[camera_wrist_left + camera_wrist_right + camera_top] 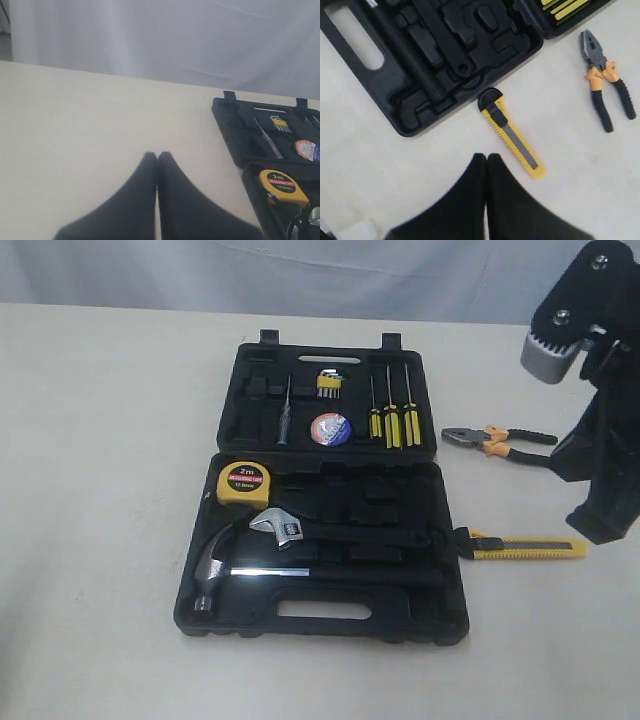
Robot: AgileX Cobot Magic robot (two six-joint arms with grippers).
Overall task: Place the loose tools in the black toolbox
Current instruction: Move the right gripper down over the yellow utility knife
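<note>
The utility knife's yellow body (540,548) lies apart from the toolbox and pliers, so my right gripper keeps going toward the black slider (488,543) and opens with its fingers on both sides of it.
The black toolbox (420,615) lies open mid-table. A yellow tape measure (244,481) sits in its lower half, and the small tape roll (330,429) sits in the lid. The yellow-black utility knife (525,548) lies on the table against the box's right edge. The pliers (497,440) lie beyond it, right of the lid. My right gripper (486,156) is shut and empty, raised above the table near the knife (512,135), with the pliers (602,80) further off. My left gripper (157,154) is shut and empty over bare table, left of the box (227,127).
A steel claw hammer (215,565) and an adjustable wrench (283,527) rest in the box's lower half. Yellow-handled screwdrivers (393,425), a hex-key set (329,384) and a thin probe (284,415) fill the lid. My right arm (600,420) stands at the table's right side.
</note>
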